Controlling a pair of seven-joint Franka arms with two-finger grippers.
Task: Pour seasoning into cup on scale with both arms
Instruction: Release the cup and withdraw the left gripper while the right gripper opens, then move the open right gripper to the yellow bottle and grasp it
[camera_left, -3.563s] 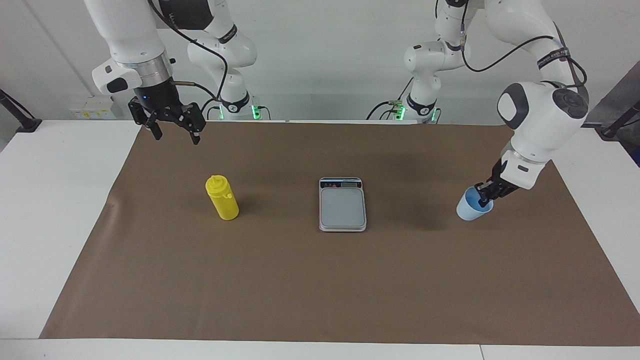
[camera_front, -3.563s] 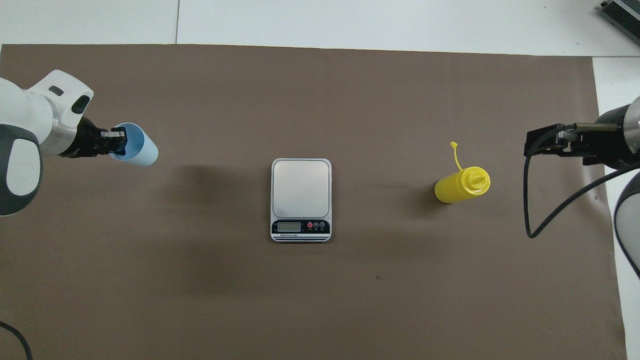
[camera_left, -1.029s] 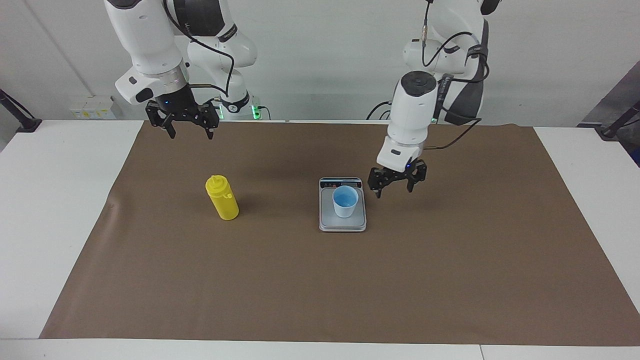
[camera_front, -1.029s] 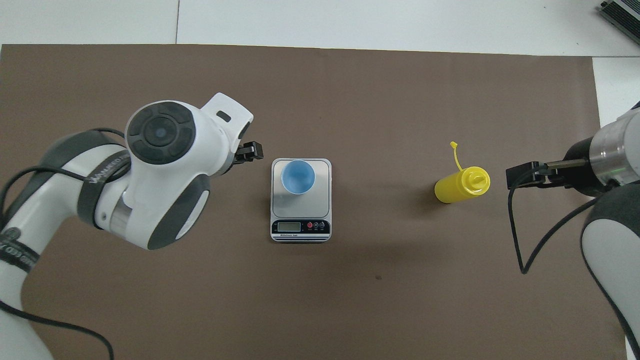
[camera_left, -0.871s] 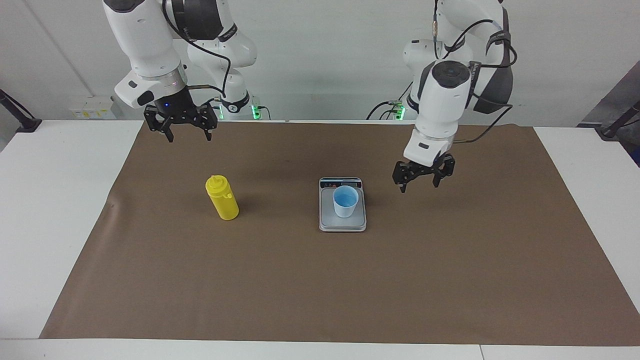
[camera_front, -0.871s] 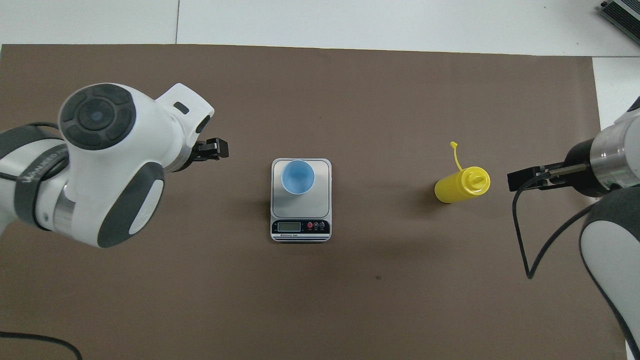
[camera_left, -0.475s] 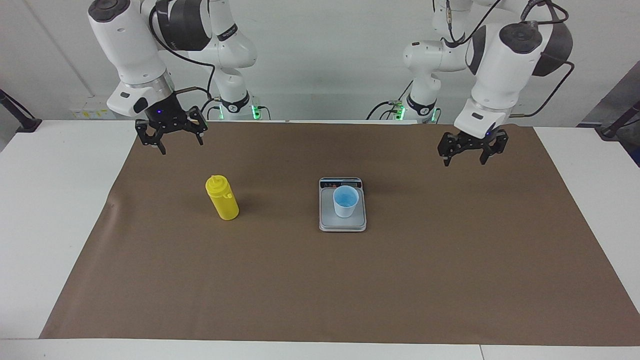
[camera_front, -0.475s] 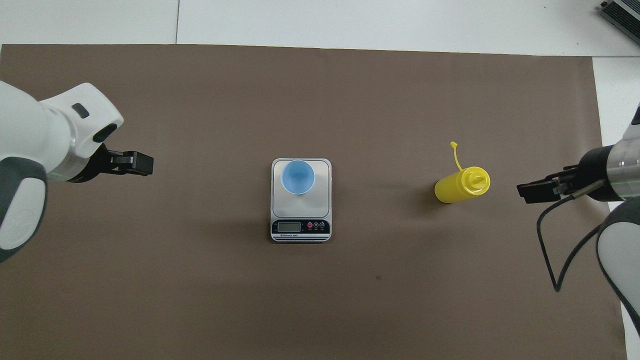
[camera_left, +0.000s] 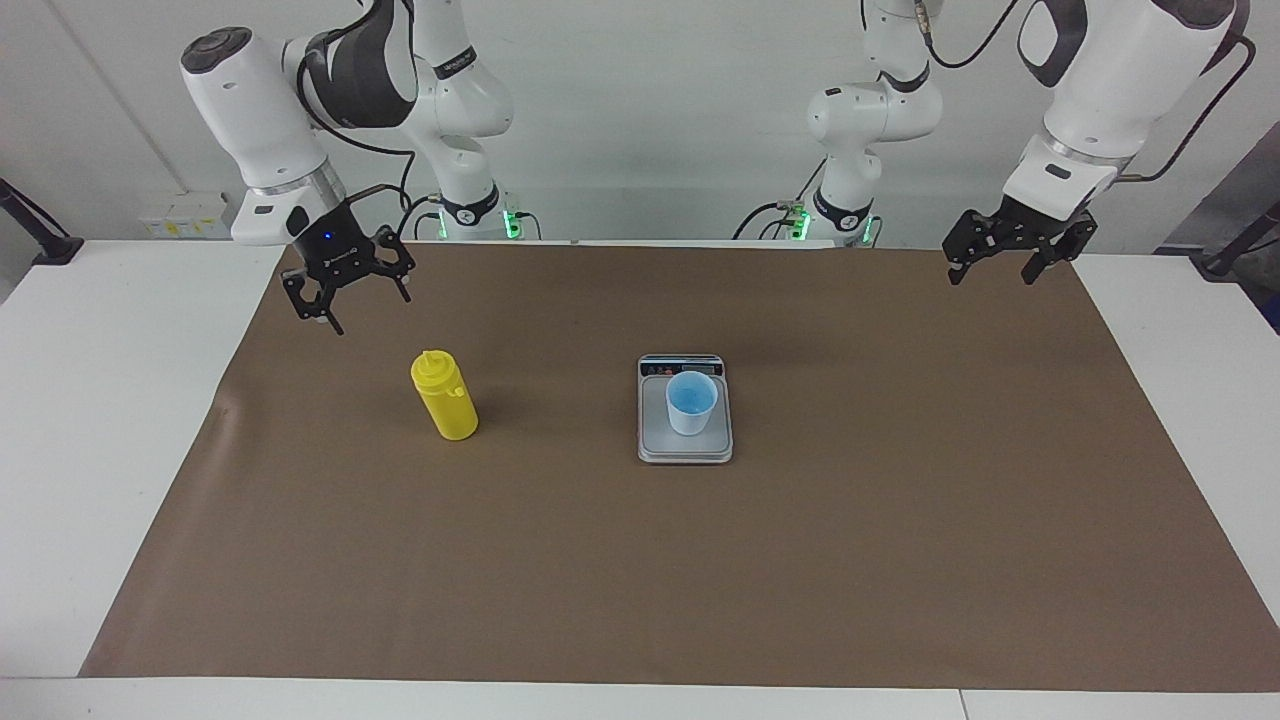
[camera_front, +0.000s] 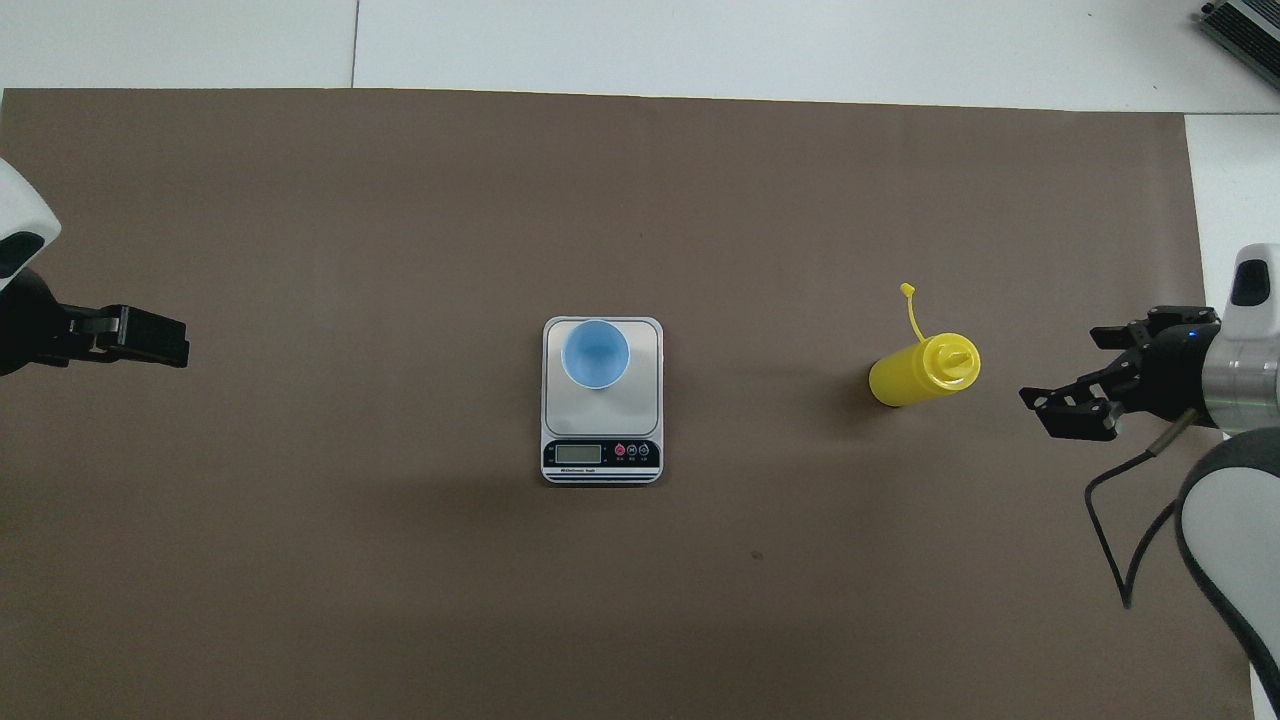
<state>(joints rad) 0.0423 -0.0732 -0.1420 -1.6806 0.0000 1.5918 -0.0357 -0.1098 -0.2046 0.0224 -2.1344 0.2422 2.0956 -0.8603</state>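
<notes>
The tether (camera_front: 913, 317) sticks outward from the yellow seasoning bottle, so I expect the small cap (camera_front: 907, 289) to come along, still sticking out, when the robot lifts the bottle.
The pale blue cup (camera_left: 691, 402) (camera_front: 595, 354) stands upright on the grey plate of the scale (camera_left: 685, 446) (camera_front: 600, 418) in the middle of the mat. The yellow seasoning bottle (camera_left: 446, 398) (camera_front: 920, 372) stands upright toward the right arm's end, its small cap hanging on a tether (camera_front: 908, 290). My right gripper (camera_left: 368, 308) (camera_front: 1065, 370) hangs open and tilted in the air beside the bottle, not touching it. My left gripper (camera_left: 990, 275) (camera_front: 170, 340) is open and empty, raised over the mat's edge at the left arm's end.
A brown mat (camera_left: 640, 560) covers most of the white table (camera_left: 90, 420). Apart from the scale and the bottle, nothing else stands on the mat.
The left gripper, which earlier carried the cup onto the scale, has pulled away and up toward its own end of the table. The right gripper has tilted and dipped slightly beside the bottle.
</notes>
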